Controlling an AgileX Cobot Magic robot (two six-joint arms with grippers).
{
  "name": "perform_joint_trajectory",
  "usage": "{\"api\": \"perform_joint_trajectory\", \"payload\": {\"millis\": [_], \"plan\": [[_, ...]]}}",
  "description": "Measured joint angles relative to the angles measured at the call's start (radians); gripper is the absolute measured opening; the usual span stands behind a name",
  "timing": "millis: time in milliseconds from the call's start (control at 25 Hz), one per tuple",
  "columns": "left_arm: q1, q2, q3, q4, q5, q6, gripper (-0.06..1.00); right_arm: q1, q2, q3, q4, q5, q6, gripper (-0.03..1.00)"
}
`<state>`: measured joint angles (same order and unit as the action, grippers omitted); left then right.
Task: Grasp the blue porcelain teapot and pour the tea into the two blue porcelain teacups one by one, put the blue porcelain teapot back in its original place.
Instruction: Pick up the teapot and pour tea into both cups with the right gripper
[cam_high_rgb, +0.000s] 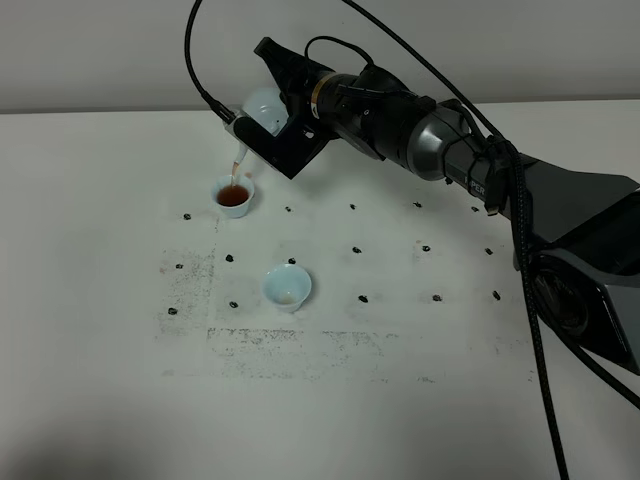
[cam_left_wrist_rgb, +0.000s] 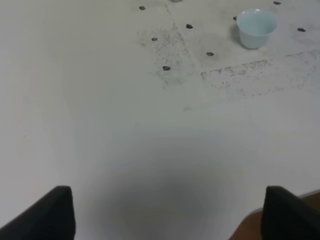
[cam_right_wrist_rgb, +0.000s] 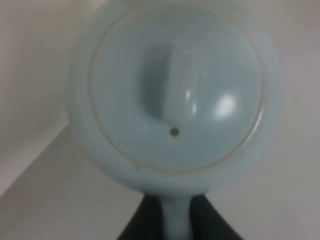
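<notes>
The far teacup (cam_high_rgb: 233, 196) holds tea high under the teapot's streaming spout, so my right gripper should tip the teapot back upright before moving it to the near teacup (cam_high_rgb: 288, 287).
My right gripper (cam_high_rgb: 272, 142) reaches across to the left half of the table. It is shut on the handle of the blue porcelain teapot (cam_high_rgb: 264, 106) and holds it tilted with the spout down. A thin stream runs from the spout into the far teacup (cam_high_rgb: 234, 196), which holds reddish-brown tea. The near teacup (cam_high_rgb: 287, 287) stands upright in front of it, with no dark tea in it. In the right wrist view the teapot's lid (cam_right_wrist_rgb: 175, 100) fills the frame, with the gripper (cam_right_wrist_rgb: 175, 225) around the handle. My left gripper (cam_left_wrist_rgb: 172, 215) is open and empty over bare table, and its view shows the near teacup (cam_left_wrist_rgb: 256, 27).
The white table (cam_high_rgb: 120, 380) has small dark spots (cam_high_rgb: 356, 250) in a grid and grey scuff marks (cam_high_rgb: 290, 340). The right arm (cam_high_rgb: 470, 160) and its cables (cam_high_rgb: 535, 330) span the right side. The table's edge (cam_left_wrist_rgb: 305, 210) shows by the left gripper.
</notes>
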<state>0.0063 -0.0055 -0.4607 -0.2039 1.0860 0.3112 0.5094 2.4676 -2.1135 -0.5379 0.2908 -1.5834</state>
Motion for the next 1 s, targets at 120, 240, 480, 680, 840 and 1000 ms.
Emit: {"api": "perform_joint_trajectory", "payload": {"millis": [120,240,480,680,840,1000], "plan": [[0.000,0.000,0.000,0.000,0.000,0.000,0.72,0.000,0.000,0.000,0.007,0.016,0.012,0.04],[0.000,0.000,0.000,0.000,0.000,0.000,0.72,0.000,0.000,0.000,0.026,0.040,0.017,0.04],[0.000,0.000,0.000,0.000,0.000,0.000,0.72,0.000,0.000,0.000,0.101,0.113,0.019,0.04],[0.000,0.000,0.000,0.000,0.000,0.000,0.72,0.000,0.000,0.000,0.164,0.162,0.035,0.04],[0.000,0.000,0.000,0.000,0.000,0.000,0.72,0.000,-0.027,0.001,0.197,0.213,0.134,0.04],[0.000,0.000,0.000,0.000,0.000,0.000,0.72,0.000,-0.101,0.001,0.284,0.288,0.281,0.04]]}}
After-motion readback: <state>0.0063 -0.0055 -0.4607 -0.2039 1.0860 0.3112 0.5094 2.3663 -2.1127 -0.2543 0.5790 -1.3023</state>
